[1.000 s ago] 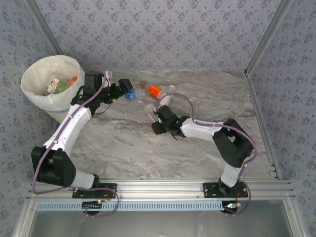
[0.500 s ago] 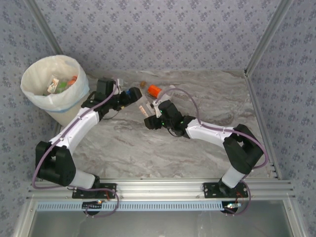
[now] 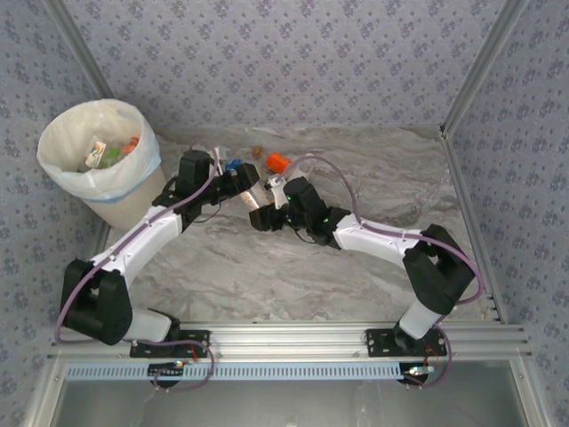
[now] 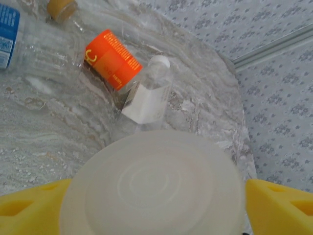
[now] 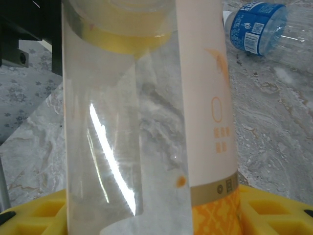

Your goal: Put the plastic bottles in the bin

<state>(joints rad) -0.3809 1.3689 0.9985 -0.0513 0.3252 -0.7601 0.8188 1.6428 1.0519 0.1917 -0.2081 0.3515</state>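
Observation:
My right gripper is holding the bottle's lower body [image 3: 252, 199] a long way from the bin [image 3: 105, 156]. I should let go with my right gripper and take the bottle to the bin with my left gripper.
A clear bottle with a white and gold label [image 5: 146, 122] is held tilted off the table between the yellow fingers of my right gripper [image 5: 151, 215], which is shut on its lower body. In the top view this bottle [image 3: 259, 193] sits mid-table between both grippers. My left gripper [image 4: 156, 205] has come down over its white cap [image 4: 151, 186], and its yellow fingers [image 4: 279, 205] meet the cap on both sides. Three more plastic bottles lie behind: an orange-label one [image 4: 112, 59], a clear white-capped one [image 4: 149, 95] and a blue-label one [image 5: 257, 27]. The bin [image 3: 124, 200] stands far left with bottles inside.
The gold cap [image 4: 61, 7] on the orange-label bottle lies near the blue-label bottle [image 3: 234, 165]. Patterned walls with metal posts close in the marble table [image 3: 373, 178]. The two forearms nearly meet at mid-table. The right half of the table is open marble.
My left gripper swung right from beside the bin to the held bottle's cap and narrowed onto it. My right gripper carried the bottle leftward to meet it.

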